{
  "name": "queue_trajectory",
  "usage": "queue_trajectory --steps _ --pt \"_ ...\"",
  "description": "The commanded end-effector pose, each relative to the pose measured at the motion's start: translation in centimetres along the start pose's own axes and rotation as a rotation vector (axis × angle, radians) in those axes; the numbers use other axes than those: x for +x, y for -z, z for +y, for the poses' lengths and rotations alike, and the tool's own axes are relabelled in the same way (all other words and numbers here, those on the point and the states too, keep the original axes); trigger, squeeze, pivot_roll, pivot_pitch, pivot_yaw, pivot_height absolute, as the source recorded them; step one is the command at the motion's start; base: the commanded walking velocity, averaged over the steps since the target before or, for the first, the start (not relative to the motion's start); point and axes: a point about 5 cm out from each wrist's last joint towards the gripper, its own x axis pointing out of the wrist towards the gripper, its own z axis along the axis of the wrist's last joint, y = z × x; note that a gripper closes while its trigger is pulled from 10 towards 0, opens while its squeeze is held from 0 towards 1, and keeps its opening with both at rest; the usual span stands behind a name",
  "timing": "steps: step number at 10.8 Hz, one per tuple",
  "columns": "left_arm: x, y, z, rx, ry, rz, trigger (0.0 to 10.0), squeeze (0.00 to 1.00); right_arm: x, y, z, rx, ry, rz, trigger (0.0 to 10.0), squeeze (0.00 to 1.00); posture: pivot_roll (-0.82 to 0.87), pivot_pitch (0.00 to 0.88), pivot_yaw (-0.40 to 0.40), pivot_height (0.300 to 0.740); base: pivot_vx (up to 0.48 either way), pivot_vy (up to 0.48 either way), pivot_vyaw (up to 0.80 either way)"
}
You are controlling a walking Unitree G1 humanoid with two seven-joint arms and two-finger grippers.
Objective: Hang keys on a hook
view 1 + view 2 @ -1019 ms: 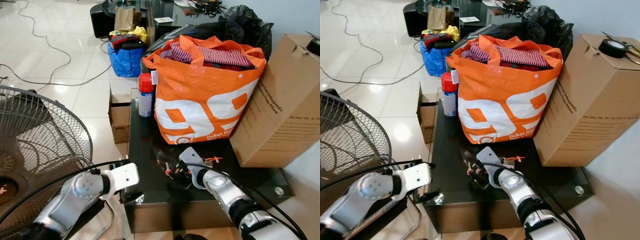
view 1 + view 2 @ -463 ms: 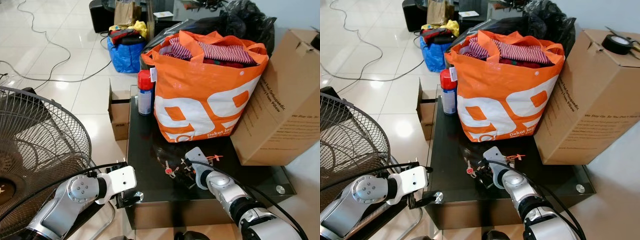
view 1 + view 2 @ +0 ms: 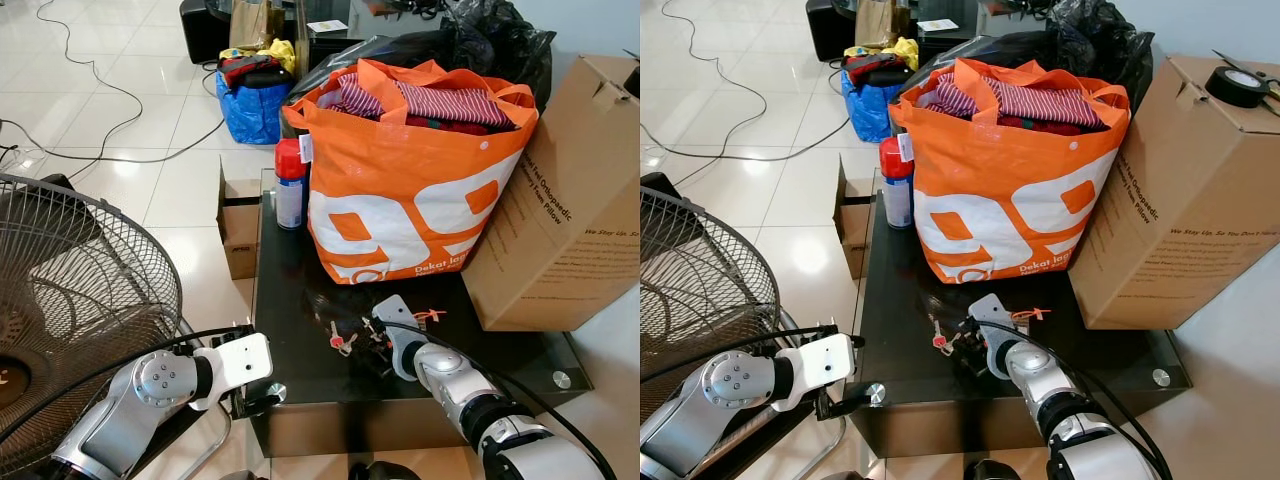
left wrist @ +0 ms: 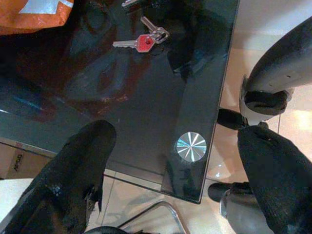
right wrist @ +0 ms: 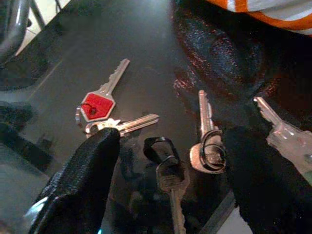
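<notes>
The black loop (image 5: 161, 147) is arching open through the key's head (image 5: 174, 192). The key will hang down below when I put the black loop on a hook.
Several loose keys lie on the black glass table (image 3: 290, 300) in front of the orange bag. One has a red head (image 5: 97, 105) (image 3: 338, 338). Beside it lie a silver pair on a ring (image 5: 204, 146), a key with a black loop (image 5: 168, 170) and a pale one (image 5: 282, 134). My right gripper (image 5: 170, 146) (image 3: 378, 345) hovers low over this cluster, open, its fingers on either side of the loop key and holding nothing. My left gripper (image 4: 178, 136) (image 3: 262, 395) is open at the table's front left corner, above a round metal fitting (image 4: 190, 146).
A full orange shopping bag (image 3: 400, 190) and a large cardboard box (image 3: 570, 200) fill the back of the table. A red-capped spray can (image 3: 289, 185) stands at its left. A floor fan (image 3: 70, 300) is close on the left. A small box (image 3: 238, 225), a blue bag (image 3: 250, 105) and cables lie on the floor.
The whole view has shifted slightly. My right gripper stays over the keys, which lie where they were. My left arm has barely moved.
</notes>
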Motion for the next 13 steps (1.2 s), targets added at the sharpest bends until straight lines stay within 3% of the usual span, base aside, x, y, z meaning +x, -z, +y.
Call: queue_trajectory --steps 1,13 --pt "0.07 -0.26 -0.33 0.009 0.017 -0.004 10.0 0.0 -0.2 0.17 -0.53 0.019 0.003 0.02 0.0 0.0 -0.01 0.061 -0.049 0.74 0.0 0.0 0.0" --pt "0.34 -0.03 -0.43 0.018 0.021 0.02 10.0 0.0 -0.51 1.13 -1.14 0.026 0.034 0.086 0.0 0.0 -0.01 0.045 -0.07 0.74 0.0 0.0 0.0"
